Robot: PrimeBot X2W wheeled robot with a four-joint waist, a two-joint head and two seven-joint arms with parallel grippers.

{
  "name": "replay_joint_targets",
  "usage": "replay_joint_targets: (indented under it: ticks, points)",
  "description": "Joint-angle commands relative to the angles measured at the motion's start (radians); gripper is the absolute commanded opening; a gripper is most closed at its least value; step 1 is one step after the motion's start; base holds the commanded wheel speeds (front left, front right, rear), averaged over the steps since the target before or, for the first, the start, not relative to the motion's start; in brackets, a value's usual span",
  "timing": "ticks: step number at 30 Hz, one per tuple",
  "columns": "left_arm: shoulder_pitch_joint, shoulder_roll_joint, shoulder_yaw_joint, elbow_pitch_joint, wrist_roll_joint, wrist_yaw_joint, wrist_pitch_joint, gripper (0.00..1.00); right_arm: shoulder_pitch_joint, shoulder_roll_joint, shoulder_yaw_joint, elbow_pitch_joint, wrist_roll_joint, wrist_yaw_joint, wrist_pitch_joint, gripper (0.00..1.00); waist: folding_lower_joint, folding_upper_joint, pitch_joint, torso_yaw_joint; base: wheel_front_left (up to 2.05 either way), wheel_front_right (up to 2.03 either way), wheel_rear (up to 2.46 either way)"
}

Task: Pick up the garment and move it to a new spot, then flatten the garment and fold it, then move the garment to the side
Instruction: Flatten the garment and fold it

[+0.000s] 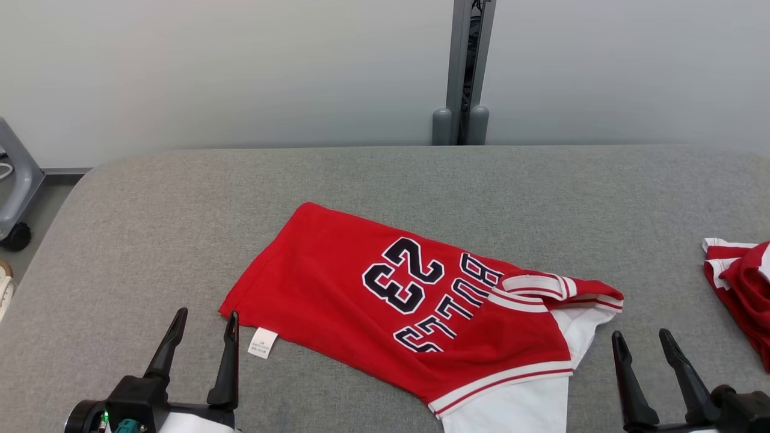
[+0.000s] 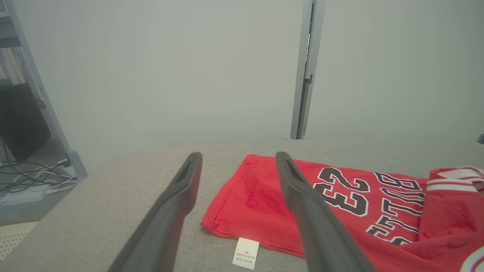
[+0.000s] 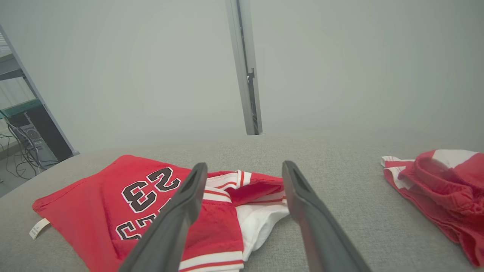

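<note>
The BULLS letters are crowded against the jersey's far edge (image 1: 479,268), so its hidden side and other white sleeve should unfold when I lift and spread the red jersey (image 1: 346,285).
The garment (image 1: 385,300) is a red jersey with "23" and "BULLS" in dark letters, white trim and white sleeves. It lies partly folded and rumpled across the middle of the grey padded table (image 1: 150,198), a white care label (image 1: 263,343) sticking out at its near left corner. My left gripper (image 1: 206,320) is open just left of that corner, empty. My right gripper (image 1: 645,340) is open just right of the white sleeve, empty. The left wrist view has the jersey (image 2: 340,204) behind the right finger. The right wrist view has the jersey (image 3: 113,204) at left, the sleeve between the fingers.
A second red and white garment (image 1: 743,288) lies bunched at the table's right edge, also the red heap (image 3: 442,189) in the right wrist view. A grey post (image 1: 463,72) stands behind the table against the pale wall. A grey wheeled foot (image 1: 15,198) sits off the left edge.
</note>
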Motion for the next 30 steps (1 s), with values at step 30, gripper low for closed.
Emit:
replay_joint_targets:
  ticks: [30]
  points:
    - [-0.043,0.030,-0.017,0.038,-0.073,-0.028,0.127,1.00,0.035,0.019,0.088,0.070,0.041,0.000,0.096,1.00,0.0000,-0.0001,0.055,-0.013,0.00,0.00,0.00]
